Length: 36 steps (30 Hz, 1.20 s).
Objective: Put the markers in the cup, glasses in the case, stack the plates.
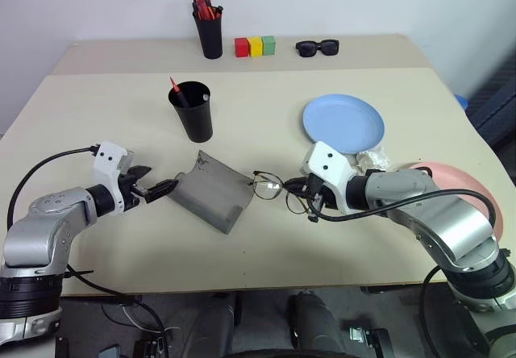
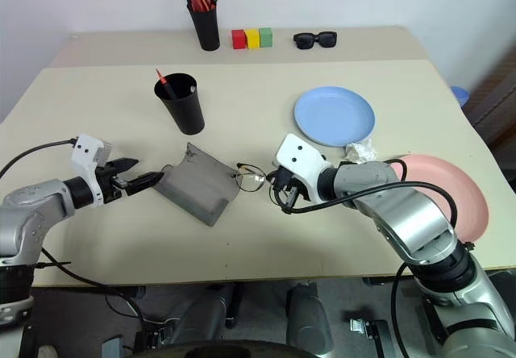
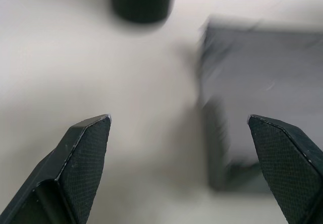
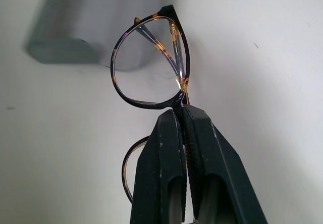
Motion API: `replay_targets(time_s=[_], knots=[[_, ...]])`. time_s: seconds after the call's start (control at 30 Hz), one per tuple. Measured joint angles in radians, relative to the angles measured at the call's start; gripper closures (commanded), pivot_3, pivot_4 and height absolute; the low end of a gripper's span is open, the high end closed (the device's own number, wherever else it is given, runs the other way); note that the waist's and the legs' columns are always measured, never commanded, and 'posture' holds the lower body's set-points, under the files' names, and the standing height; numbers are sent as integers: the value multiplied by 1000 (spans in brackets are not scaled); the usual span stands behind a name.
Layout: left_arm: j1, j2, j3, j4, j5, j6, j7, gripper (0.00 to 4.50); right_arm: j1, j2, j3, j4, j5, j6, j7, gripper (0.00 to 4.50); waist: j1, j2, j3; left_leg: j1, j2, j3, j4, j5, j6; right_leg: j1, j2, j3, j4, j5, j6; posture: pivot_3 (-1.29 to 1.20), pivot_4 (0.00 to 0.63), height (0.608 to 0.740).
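Observation:
The grey case (image 1: 212,192) is crooked to the glasses that my right gripper holds, so next my left gripper pinches its near side (image 1: 198,215) and turns the case straight before the glasses go in.
The wire-rimmed glasses (image 1: 269,185) hang in my right gripper (image 1: 295,189), which is shut on their bridge (image 4: 180,102), just right of the case. The grey case (image 1: 211,191) lies open on the table's middle. My left gripper (image 1: 156,181) stands open at the case's left edge, fingers (image 3: 88,143) wide apart and holding nothing. The black cup (image 1: 192,113) stands behind the case with the red-tipped marker (image 1: 175,87) leaning inside it. The light blue plate (image 1: 343,122) lies at the right. The pink plate (image 1: 472,187) lies further right, partly hidden behind my right arm.
A black pen pot (image 1: 210,31) with orange-topped markers stands at the back, beside red, yellow and green blocks (image 1: 255,47) and black sunglasses (image 1: 317,47). A crumpled white wad (image 1: 372,160) lies between the two plates.

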Motion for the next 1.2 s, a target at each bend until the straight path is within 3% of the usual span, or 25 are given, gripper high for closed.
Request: replay_targets(time_s=[0.27,0.53,0.73,1.0,1.2], knots=[[124,43,-30,-163,-207,232,-131,10,-4,-50,-52,7,-16,-38,15,4486,-1,0,0,0,0,1,-1,0,0,0,-1,1,-1,-1,-3,0,150,740],[146,34,-35,-268,-287,309,-92,10,1,-57,-61,20,-21,-60,26,4486,1,0,0,0,0,1,0,0,0,0,-3,1,-1,-2,-5,0,150,740],[102,-2,-50,-238,-155,62,-45,10,0,-57,-61,23,-22,-72,36,4486,3,0,0,0,0,1,0,0,0,0,-4,1,-1,-2,-5,0,150,740],[45,267,-247,-260,-69,-192,-457,10,1,-94,-64,42,-19,-125,113,4486,1,1,0,-1,0,3,-2,0,0,-1,-3,2,-3,-2,-6,0,150,740],[-86,305,-443,-168,72,-337,-651,10,41,-128,-82,19,-11,-144,158,4486,2,1,0,-1,0,3,-2,0,0,0,-2,2,-3,-2,-6,0,150,740]])
